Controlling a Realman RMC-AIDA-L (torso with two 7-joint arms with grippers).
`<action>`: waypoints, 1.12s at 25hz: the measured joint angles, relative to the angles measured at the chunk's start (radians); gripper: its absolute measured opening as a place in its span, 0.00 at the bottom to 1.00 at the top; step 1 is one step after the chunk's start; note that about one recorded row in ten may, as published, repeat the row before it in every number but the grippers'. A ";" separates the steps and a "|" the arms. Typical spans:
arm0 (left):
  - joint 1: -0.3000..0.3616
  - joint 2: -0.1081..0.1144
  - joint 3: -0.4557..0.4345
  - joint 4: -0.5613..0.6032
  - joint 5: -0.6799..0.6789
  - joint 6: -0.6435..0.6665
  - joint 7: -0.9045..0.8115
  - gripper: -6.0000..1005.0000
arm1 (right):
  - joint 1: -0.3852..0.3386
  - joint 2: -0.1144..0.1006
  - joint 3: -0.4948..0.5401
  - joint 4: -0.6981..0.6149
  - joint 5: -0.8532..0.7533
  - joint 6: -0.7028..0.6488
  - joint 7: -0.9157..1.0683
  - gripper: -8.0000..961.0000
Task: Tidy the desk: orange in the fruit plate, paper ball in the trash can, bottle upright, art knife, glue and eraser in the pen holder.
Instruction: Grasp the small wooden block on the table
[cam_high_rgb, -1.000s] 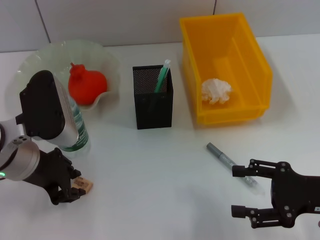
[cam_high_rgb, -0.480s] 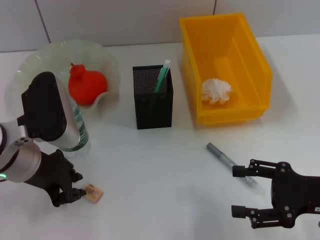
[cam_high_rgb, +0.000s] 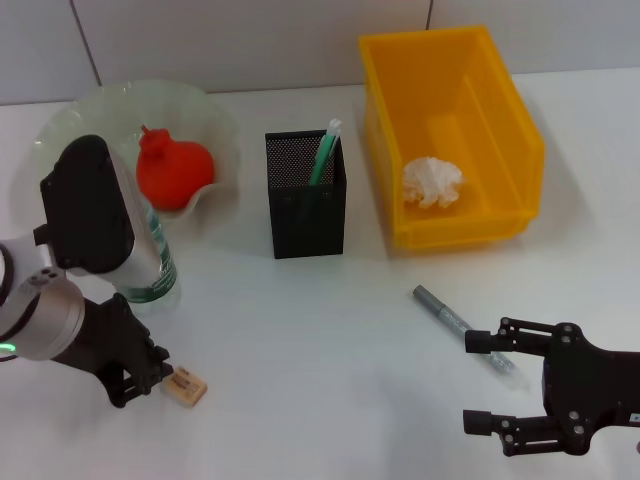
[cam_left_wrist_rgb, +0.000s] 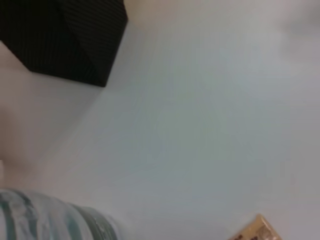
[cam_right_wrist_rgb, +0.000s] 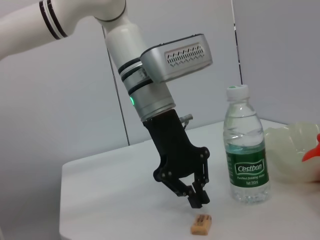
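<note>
I should open my left gripper, turn its wrist and close it lower around the tan block (cam_high_rgb: 186, 387) before lifting, because the gripper hangs closed just short of the eraser.
The small tan eraser (cam_high_rgb: 185, 386) lies flat on the white table, just beside my left gripper (cam_high_rgb: 150, 378). In the right wrist view that gripper (cam_right_wrist_rgb: 198, 200) hangs shut and empty a little above the eraser (cam_right_wrist_rgb: 201, 224). The bottle (cam_high_rgb: 157, 268) stands upright behind my left arm, which partly hides it. A grey art knife (cam_high_rgb: 453, 321) lies on the table close to my open right gripper (cam_high_rgb: 480, 383). The orange (cam_high_rgb: 174, 170) sits in the glass fruit plate (cam_high_rgb: 215, 115). The paper ball (cam_high_rgb: 432, 182) is in the yellow trash can (cam_high_rgb: 520, 140). A green stick stands in the black mesh pen holder (cam_high_rgb: 305, 200).
The left wrist view shows a corner of the pen holder (cam_left_wrist_rgb: 65, 40), the bottle's side (cam_left_wrist_rgb: 50, 220) and an edge of the eraser (cam_left_wrist_rgb: 256, 229). Bare table lies between the eraser and the art knife.
The eraser was at my left gripper's fingertips a second ago. It now lies free on the table, a little to the right of the gripper.
</note>
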 joint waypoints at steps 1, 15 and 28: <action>-0.004 0.000 0.001 0.006 -0.002 0.002 -0.044 0.12 | 0.000 0.000 0.000 -0.001 0.000 0.000 0.001 0.85; -0.066 -0.001 0.092 0.010 0.010 0.047 -0.435 0.42 | 0.002 0.000 0.001 -0.006 0.000 0.000 0.005 0.85; -0.074 -0.001 0.098 0.020 0.011 0.057 -0.548 0.70 | 0.010 -0.003 0.002 -0.010 0.000 -0.003 0.001 0.85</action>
